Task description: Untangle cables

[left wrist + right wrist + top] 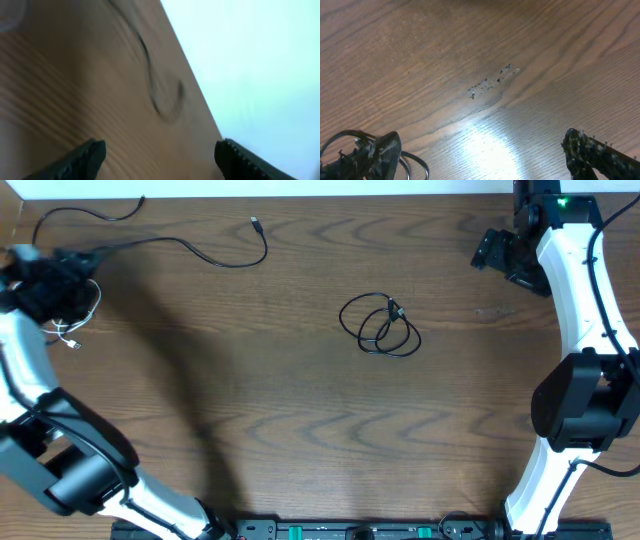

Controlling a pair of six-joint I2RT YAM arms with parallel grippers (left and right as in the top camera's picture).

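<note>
The coiled black cable (382,332) is clear of the other cables, and its outer loop (350,330) is open to my left gripper. My left gripper carries on moving closer until it closes on that loop.
Three separate cables lie on the wooden table (300,420). A long black cable (178,241) snakes across the far left. A coiled black cable (390,315) lies in the middle. A small white cable (72,330) is bunched at the far left edge, right beside my left gripper (68,285). The left gripper (160,150) is open and empty; its view is blurred and shows a dark cable (148,70) ahead. My right gripper (492,250) is at the far right, apart from the coil. It is open and empty (480,150), with black cable loops (415,162) behind its left finger.
The table's far edge meets a white wall (260,60) close to the left gripper. A small scuff mark (492,82) is on the wood ahead of the right gripper. The arm bases and a black rail (330,530) stand at the near edge.
</note>
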